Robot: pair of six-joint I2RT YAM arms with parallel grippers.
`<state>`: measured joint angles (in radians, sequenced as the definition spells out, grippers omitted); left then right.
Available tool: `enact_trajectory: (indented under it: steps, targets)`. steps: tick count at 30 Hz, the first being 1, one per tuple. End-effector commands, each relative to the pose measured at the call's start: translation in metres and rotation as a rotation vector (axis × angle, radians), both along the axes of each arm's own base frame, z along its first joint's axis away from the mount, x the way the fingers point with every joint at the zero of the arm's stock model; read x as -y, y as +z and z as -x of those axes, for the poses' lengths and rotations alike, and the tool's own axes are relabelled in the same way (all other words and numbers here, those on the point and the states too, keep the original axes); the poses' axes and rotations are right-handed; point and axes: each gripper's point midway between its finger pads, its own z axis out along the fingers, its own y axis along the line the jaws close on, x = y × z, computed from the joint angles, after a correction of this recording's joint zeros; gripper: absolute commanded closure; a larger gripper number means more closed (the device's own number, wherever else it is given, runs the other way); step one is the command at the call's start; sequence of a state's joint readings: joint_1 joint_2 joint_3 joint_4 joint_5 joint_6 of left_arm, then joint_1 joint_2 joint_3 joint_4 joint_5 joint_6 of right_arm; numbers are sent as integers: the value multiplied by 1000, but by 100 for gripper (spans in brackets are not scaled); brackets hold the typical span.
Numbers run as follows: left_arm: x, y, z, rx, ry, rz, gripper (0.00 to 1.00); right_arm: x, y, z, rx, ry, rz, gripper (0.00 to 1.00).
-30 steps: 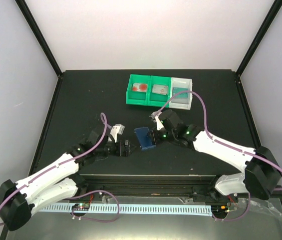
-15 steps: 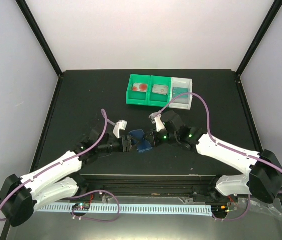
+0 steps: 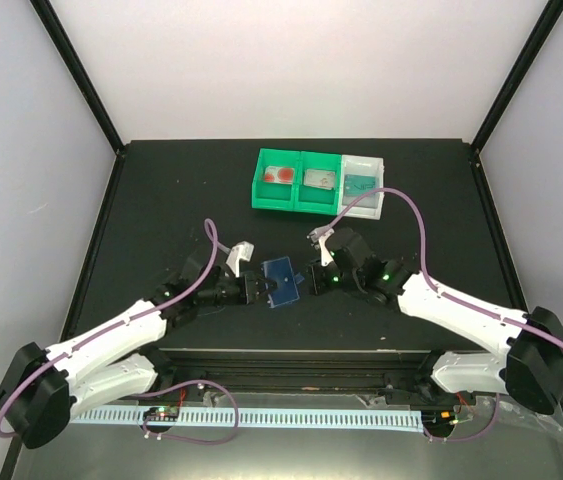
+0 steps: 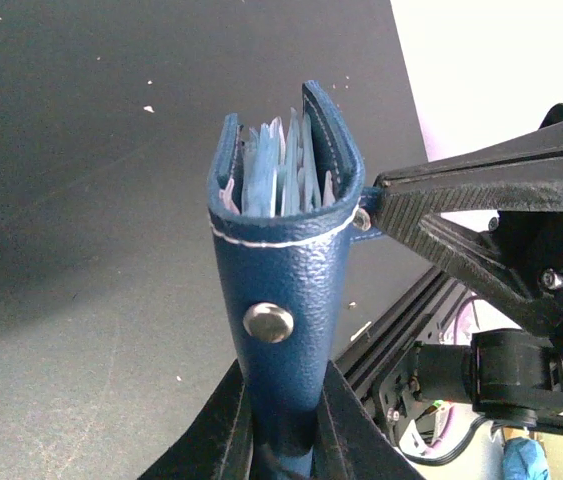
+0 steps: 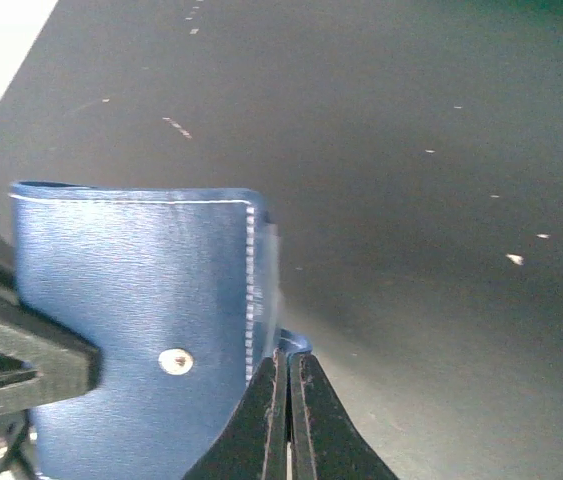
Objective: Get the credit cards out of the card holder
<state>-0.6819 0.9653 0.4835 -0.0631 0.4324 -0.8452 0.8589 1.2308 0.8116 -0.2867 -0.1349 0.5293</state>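
Observation:
The card holder's folded covers [image 4: 286, 375] are pinched together in my left gripper. That gripper should open while my right gripper pulls the strap [image 4: 363, 224] away to unfold the card holder.
The dark blue card holder [image 3: 283, 282] hangs just above the table between both arms. My left gripper [image 3: 253, 288] is shut on its folded spine [image 4: 283, 290], with one black finger on each side of it [image 4: 287, 388]. My right gripper [image 5: 288, 352] is shut on a thin blue edge of the holder [image 5: 141, 320]. Pale blue pockets [image 4: 273, 172] show at the holder's open top; no card shows in them. Three credit cards lie in the trays: white with red circles [image 3: 280, 175], greyish [image 3: 319, 179] and teal [image 3: 359, 185].
A green two-compartment tray [image 3: 264, 195] and a white tray [image 3: 377, 205] stand side by side at the back of the black table. A black rail [image 3: 291, 360] runs along the near edge between the arm bases. Pale walls enclose the table.
My left gripper moved right to the card holder and shut on its spine. The holder still shows its broad face from above between both grippers. The right gripper stayed shut.

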Motion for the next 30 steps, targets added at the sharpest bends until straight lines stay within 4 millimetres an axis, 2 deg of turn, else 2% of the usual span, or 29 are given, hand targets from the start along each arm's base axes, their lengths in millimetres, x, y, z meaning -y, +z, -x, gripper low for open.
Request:
enact_trajectory:
  steps: [1,4,10,16,19,23,30]
  targets:
    - [-3,-8,-7,9,13,-37,98,27,-17,-14,64,-104,153,99]
    - [-8,-22,-13,-15,33,-87,94,25,-26,-14,45,-94,167,99]
    - [-15,-53,-24,-73,56,-167,87,8,-28,-16,37,-58,105,99]
    - [-22,-81,-32,-127,58,-262,70,2,-51,-25,5,-60,166,99]
    - [-26,-82,-35,-123,66,-284,62,3,-50,-27,3,-67,175,99]
    - [-37,-82,-40,-101,105,-341,43,0,-38,-22,-5,-60,133,99]
    - [-31,-55,-37,-36,63,-279,28,-25,-19,-7,-90,-7,-60,99]
